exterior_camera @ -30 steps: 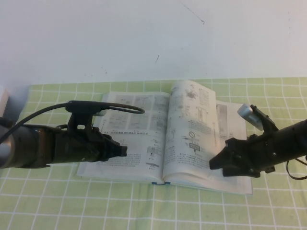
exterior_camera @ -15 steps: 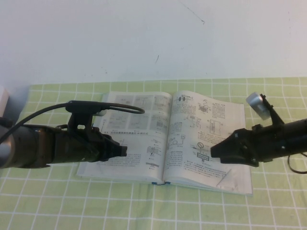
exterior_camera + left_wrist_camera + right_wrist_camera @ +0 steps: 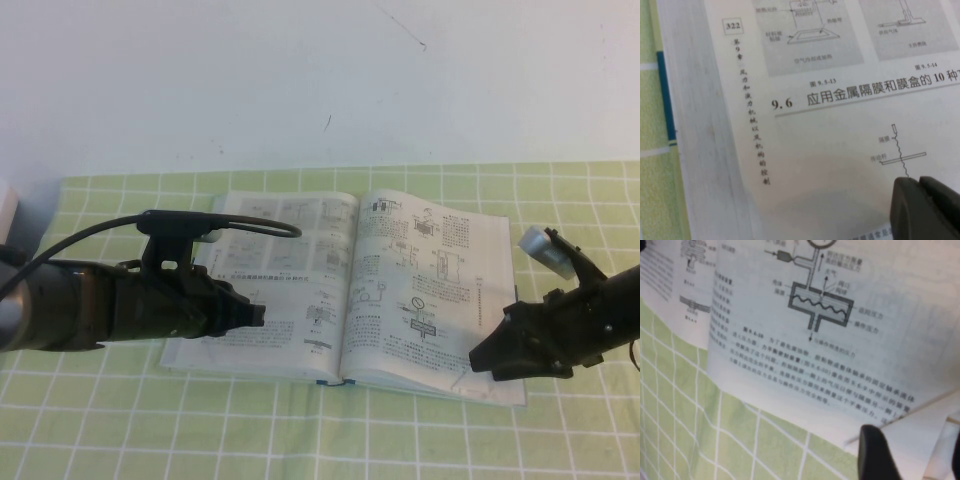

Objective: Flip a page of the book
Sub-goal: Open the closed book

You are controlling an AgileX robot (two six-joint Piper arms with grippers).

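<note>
The book is lying wide open and curves softly into the spine (image 3: 355, 280), so the page (image 3: 440, 290) will curl over and stay flat when I turn it.
The book (image 3: 300, 270) lies open and flat on the green checked cloth, with diagrams and text on both faces. My left gripper (image 3: 258, 315) hovers over the left page, and in the left wrist view it (image 3: 922, 192) is shut just above the paper (image 3: 815, 150). My right gripper (image 3: 480, 360) is at the book's front right corner. It (image 3: 915, 460) is open there, its fingers (image 3: 875, 455) straddling the corner of the right-hand page (image 3: 805, 355). That corner's edge is slightly raised over the leaves below. Nothing is gripped.
The checked cloth (image 3: 300, 430) covers the table up to a white wall behind. A pale grey object (image 3: 8, 215) sits at the far left edge. A black cable (image 3: 260, 225) loops over the left arm above the book.
A page that stood raised near the spine a second ago now lies flat on the right. My right gripper drew back toward the front right corner and narrowed slightly. The left arm stayed still.
</note>
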